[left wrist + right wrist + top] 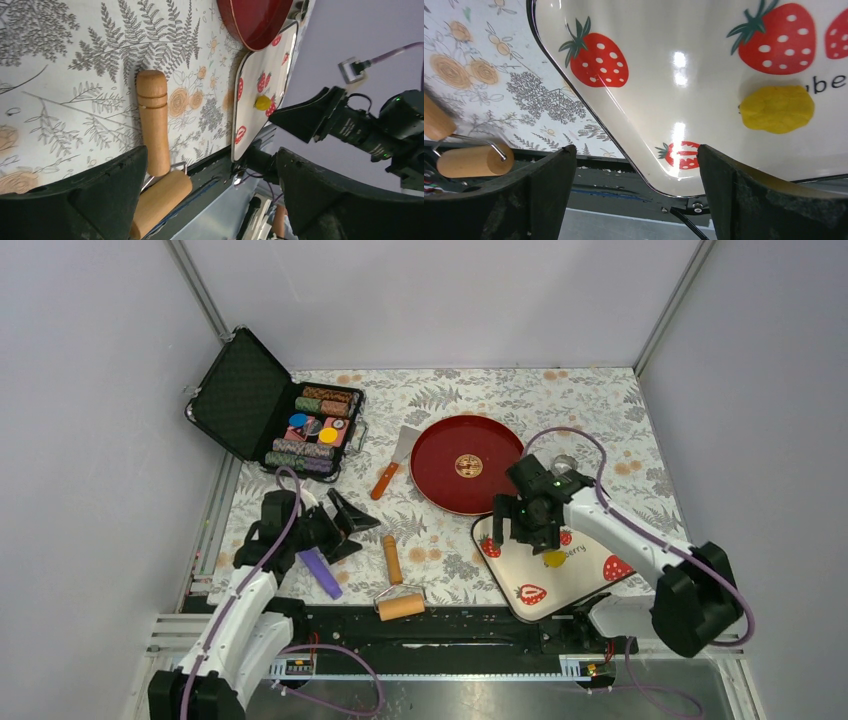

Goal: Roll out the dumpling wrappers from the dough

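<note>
The red plate is crowding the tray's back edge (488, 514), so my right gripper should move back while my left gripper first pushes the red plate clear (424, 488).
The dough (555, 558) is a small, flattened yellow lump on the strawberry-print tray (590, 580). It also shows in the right wrist view (777, 108) and, small, in the left wrist view (263, 102). No separate round wrapper shows. The wooden roller (397, 590) lies on the cloth left of the tray. It shows in the left wrist view (152, 125) and the right wrist view (474, 161). My right gripper (522, 537) (636, 200) is open and empty above the tray's near left part, left of the dough. My left gripper (348, 530) (210, 200) is open and empty, left of the roller.
A red plate (467, 464) with a gold emblem sits behind the tray. A spatula (395, 462) lies to its left. An open black case of poker chips (280, 415) stands at the back left. A purple tube (320, 572) lies by the left gripper. A small metal ring (563, 464) is right of the plate.
</note>
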